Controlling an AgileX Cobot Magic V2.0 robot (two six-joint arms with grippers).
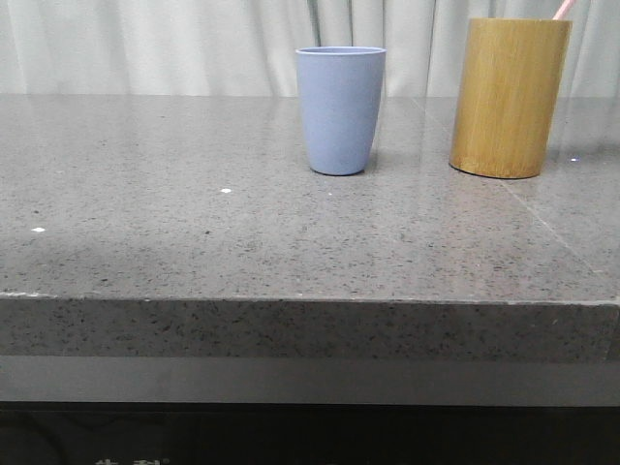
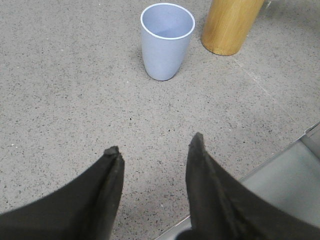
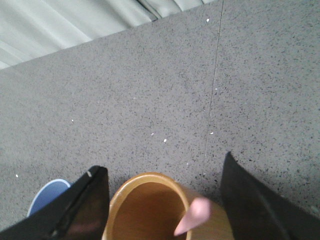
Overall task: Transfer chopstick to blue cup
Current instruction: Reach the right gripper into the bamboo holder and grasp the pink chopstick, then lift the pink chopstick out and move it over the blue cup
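Observation:
The straw (image 1: 564, 10) is leaning in the bamboo holder, far from my left gripper. My right gripper should lift it all the way out and put it down into the blue cup (image 1: 340, 51).
The blue cup (image 1: 340, 108) stands upright on the grey stone table, with the taller bamboo holder (image 1: 508, 97) to its right. A pale pink straw tip (image 1: 563, 9) pokes out of the holder's top. In the right wrist view my right gripper (image 3: 164, 175) hangs open above the holder (image 3: 148, 206), its fingers on either side of the rim, and the pink straw (image 3: 193, 216) leans against the rim's inside. The blue cup's rim (image 3: 46, 192) peeks out beside one finger. My left gripper (image 2: 156, 145) is open and empty over bare table, well short of the blue cup (image 2: 166, 40).
The table's front edge (image 1: 310, 298) runs across the front view. In the left wrist view the table edge and a grey ledge (image 2: 290, 175) lie beside one finger. A pale curtain (image 1: 145, 44) hangs behind the table.

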